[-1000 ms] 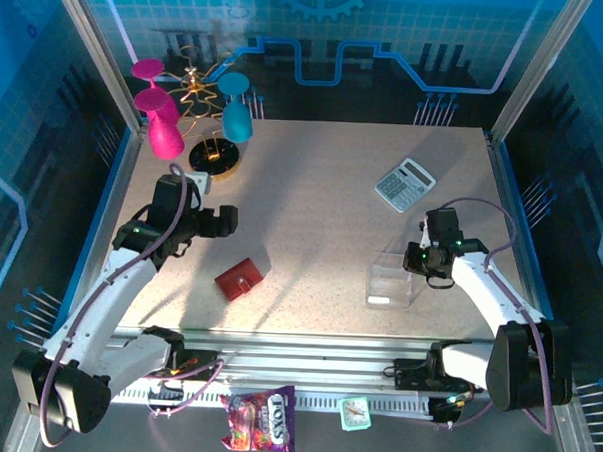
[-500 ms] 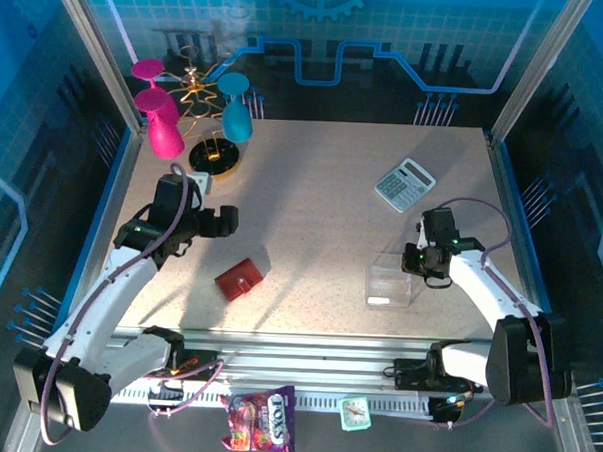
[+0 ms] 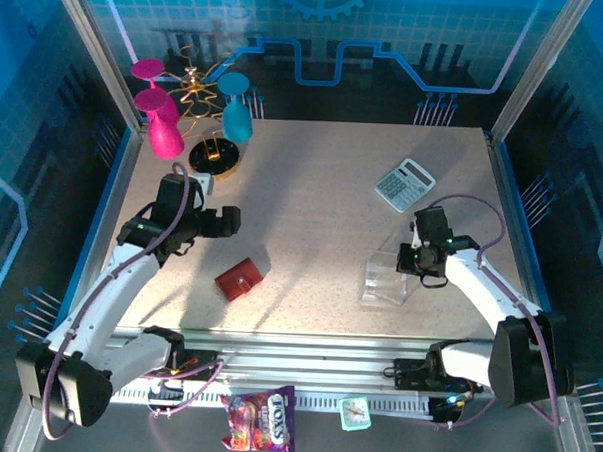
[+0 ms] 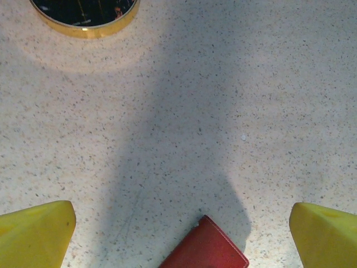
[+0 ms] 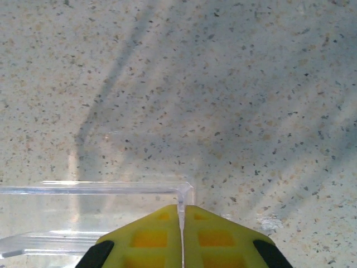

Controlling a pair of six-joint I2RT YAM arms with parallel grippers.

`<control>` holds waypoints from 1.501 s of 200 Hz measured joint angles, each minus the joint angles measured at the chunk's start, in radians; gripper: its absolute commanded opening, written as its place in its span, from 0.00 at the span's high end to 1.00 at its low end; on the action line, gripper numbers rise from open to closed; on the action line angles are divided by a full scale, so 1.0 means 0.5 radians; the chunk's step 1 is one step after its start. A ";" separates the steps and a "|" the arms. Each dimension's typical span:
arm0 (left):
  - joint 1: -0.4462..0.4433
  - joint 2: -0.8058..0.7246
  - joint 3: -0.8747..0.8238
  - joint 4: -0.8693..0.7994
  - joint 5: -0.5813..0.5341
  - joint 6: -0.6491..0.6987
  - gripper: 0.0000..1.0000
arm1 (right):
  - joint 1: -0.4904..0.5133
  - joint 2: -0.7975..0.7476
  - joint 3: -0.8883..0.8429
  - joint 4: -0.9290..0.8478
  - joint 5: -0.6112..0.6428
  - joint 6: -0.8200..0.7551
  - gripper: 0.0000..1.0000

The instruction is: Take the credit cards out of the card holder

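Note:
The clear box's side (image 5: 186, 195) is held in my right gripper and the middle of the tabletop (image 3: 318, 222) is open, so I should keep carrying the box until it rests there.
The card holder (image 3: 239, 279), a small red folded wallet, lies closed on the table left of centre; its corner (image 4: 206, 248) shows at the bottom of the left wrist view. The credit cards are hidden. My left gripper (image 3: 222, 221) hangs open just behind the holder, and its yellow fingers stand wide apart on either side of that corner (image 4: 181, 226) without touching it. My right gripper (image 3: 412, 261) is shut on the thin upright wall of the clear plastic box (image 3: 387, 280). The wall is pinched edge-on between the pads (image 5: 181, 215), at a corner of the box (image 5: 83, 215).
A grey calculator (image 3: 404, 183) lies behind the right gripper. Pink and teal glasses hang on a stand with a gold-rimmed round base (image 3: 217, 154) at the back left; that base (image 4: 83, 14) is ahead of the left gripper. A snack packet (image 3: 260, 419) lies on the front ledge.
The right gripper's jaws have closed onto the clear box's wall, and the box has shifted slightly to the left. The left arm has barely moved.

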 measured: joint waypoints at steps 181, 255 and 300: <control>-0.029 0.246 -0.294 0.052 0.513 -0.406 0.01 | 0.694 1.392 1.689 -0.137 0.243 0.279 0.94; -0.120 0.310 -0.299 0.066 0.455 -0.414 0.01 | 0.697 1.724 1.953 -0.240 0.346 0.389 0.93; -0.159 0.329 -0.299 0.066 0.396 -0.413 0.01 | 0.697 1.733 1.949 -0.256 0.389 0.411 0.91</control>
